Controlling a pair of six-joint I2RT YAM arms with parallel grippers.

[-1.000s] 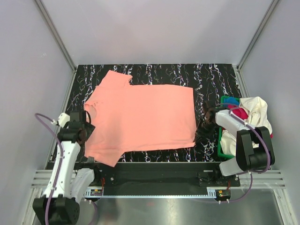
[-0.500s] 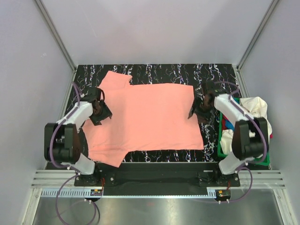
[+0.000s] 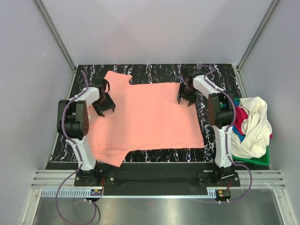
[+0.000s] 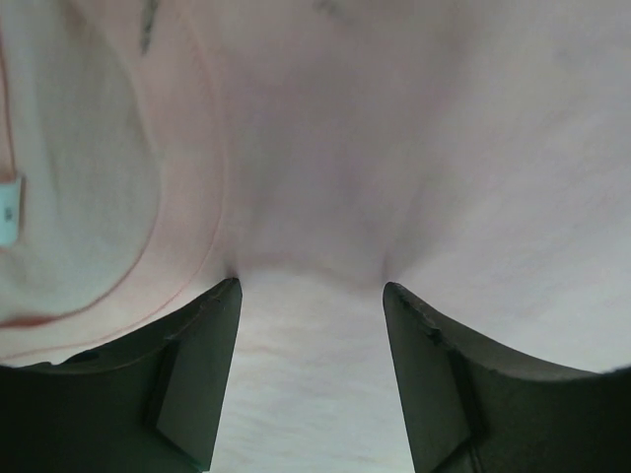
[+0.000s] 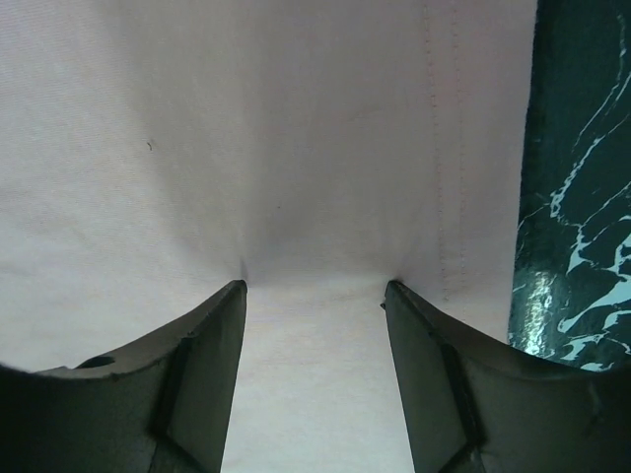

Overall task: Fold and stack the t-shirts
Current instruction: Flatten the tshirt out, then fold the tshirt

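My left gripper should come back to take the sleeve's hem after I slide the t-shirt away, since the t-shirt's near sleeve reaches over the table's near edge.
A salmon-pink t-shirt lies spread flat on the black marbled table, neck to the left. My left gripper stands open on it beside the neckline. In the left wrist view the left gripper has both fingertips dimpling the cloth, with the white neck label at the far left. My right gripper is open on the shirt's far right part. In the right wrist view the right gripper presses the cloth just inside the stitched hem. Neither holds anything.
A green basket stands at the table's right edge with a cream-white shirt, a magenta one and a blue one heaped in it. Grey walls close in the left, far and right sides.
The right gripper opened at the near right hem, leaving that corner pulled outward, then moved to the far right part. The left gripper moved from off the near left onto the neck area.
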